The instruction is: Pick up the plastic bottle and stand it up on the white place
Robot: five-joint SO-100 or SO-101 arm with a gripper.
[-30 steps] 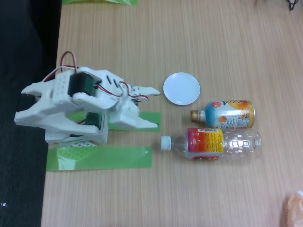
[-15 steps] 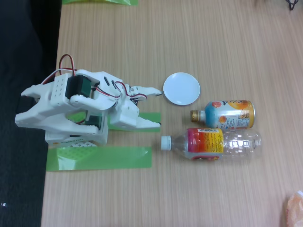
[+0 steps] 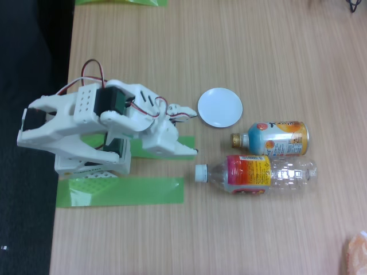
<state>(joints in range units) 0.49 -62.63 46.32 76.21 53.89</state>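
Observation:
The plastic bottle's clear body (image 3: 285,173) seems to be empty, so its far end (image 3: 309,172) will stay up instead of sagging when I pick the bottle up by the neck.
The plastic bottle (image 3: 258,172) lies on its side on the wooden table, white cap pointing left toward the arm, its pink-orange-yellow label near the cap end. The white place (image 3: 219,107), a small round plate, sits just above and left of the bottle. My gripper (image 3: 194,131) is open, its white fingers spread between the plate's left edge and the bottle's cap. Nothing is between the fingers. The lower fingertip (image 3: 192,151) is a short way up and left of the cap and not touching it.
A shorter gold-capped bottle (image 3: 275,138) with a blue-and-orange label lies between the plate and the long bottle. Green tape strips (image 3: 120,191) mark the table by the arm's base. The table's left edge drops to black. An orange object (image 3: 356,252) shows at the lower right corner.
The arm has stretched slightly to the right, bringing the open gripper a little closer to the bottle's cap. The bottles and the plate have stayed put.

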